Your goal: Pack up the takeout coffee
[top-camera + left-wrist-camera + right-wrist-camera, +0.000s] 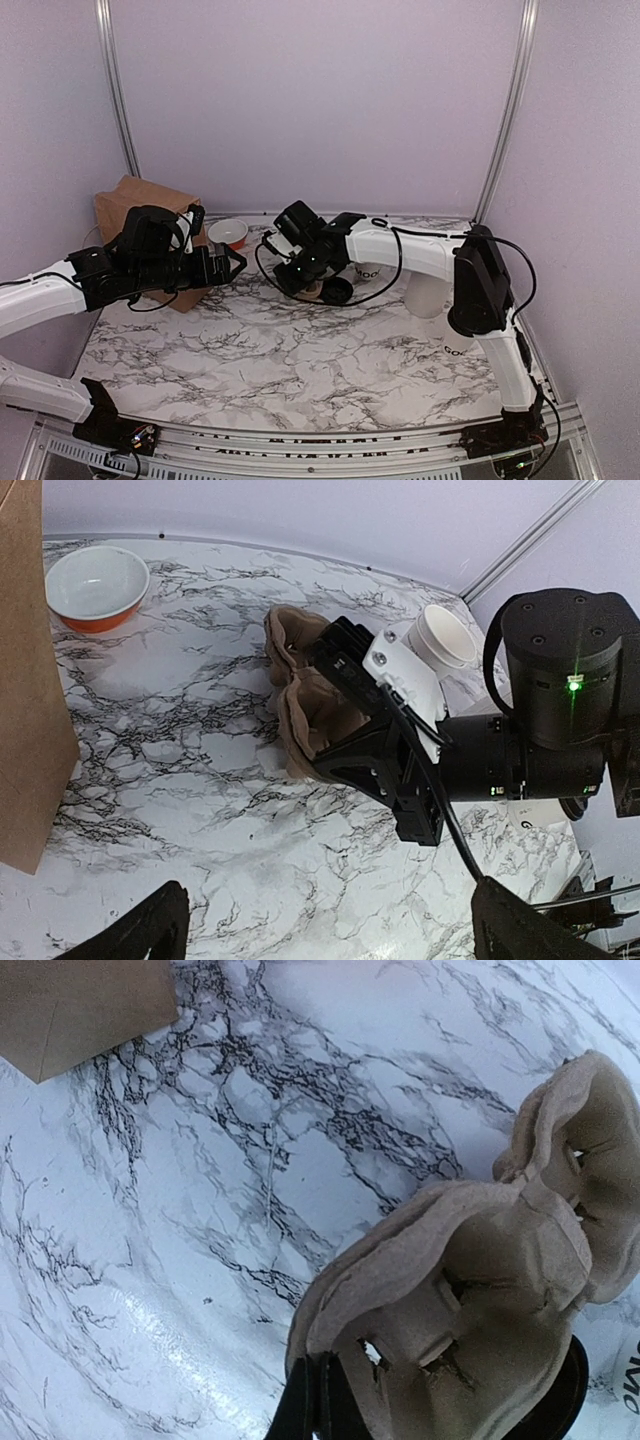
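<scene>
The paper bag's closed bottom (188, 296) is toward my left gripper and its opening is toward the wall. So next my left gripper moves back and goes for the opening's edge (111, 192).
The takeout coffee, a white lettered cup with a black lid (337, 291), sits under my right forearm and is partly hidden. I cannot tell if it is upright. Its black lid edge (568, 1398) shows at the bottom right of the right wrist view. My right gripper (304, 276) is shut on the rim of a brown pulp cup carrier (305, 705), which still rests on the table. The right wrist view shows the carrier (470, 1290) pinched in the gripper (325, 1400). My left gripper (238, 262) is open and empty, left of the carrier, with its fingers (140, 935) far apart.
A brown paper bag (140, 215) stands at the back left, with a red-and-white bowl (228, 233) beside it. A lidless white cup (447, 635) stands beyond the carrier. A pale cylinder (425, 295) and another lettered white cup (455, 348) stand by the right arm.
</scene>
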### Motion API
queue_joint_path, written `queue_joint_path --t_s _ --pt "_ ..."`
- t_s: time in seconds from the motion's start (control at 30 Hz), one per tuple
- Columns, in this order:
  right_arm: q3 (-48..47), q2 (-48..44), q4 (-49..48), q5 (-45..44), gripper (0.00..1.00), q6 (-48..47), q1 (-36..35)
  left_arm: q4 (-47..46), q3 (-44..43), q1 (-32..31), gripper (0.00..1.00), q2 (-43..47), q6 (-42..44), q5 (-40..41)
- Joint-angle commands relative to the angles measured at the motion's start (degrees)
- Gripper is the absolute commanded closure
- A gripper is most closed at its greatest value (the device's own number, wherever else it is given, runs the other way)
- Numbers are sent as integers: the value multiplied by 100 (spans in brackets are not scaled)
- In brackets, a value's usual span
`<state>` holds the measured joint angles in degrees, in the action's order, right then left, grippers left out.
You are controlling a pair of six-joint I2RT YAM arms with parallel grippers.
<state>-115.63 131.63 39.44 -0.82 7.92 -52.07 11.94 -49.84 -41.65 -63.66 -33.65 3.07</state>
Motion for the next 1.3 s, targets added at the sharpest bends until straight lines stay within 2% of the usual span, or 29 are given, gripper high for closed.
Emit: queue_joint_path --t_s 0.0,0.43,0.73,1.07,1.27 --pt "-248 -335 -146 -278 100 29 -37 40 51 25 1 -66 -51 47" --pt "-428 -515 -200 -1095 100 -314 -273 -102 158 25 1 -655 -408 -210" --pt "-267 -809 -361 -1148 100 -392 -303 -570 102 20 1 -1232 -672 -450" --pt "8 -1519 142 -1305 100 -406 -523 -580 166 42 1 -929 -778 -97" --pt "832 -2229 630 -1625 100 -27 -1063 -579 290 67 1 -657 -802 0"
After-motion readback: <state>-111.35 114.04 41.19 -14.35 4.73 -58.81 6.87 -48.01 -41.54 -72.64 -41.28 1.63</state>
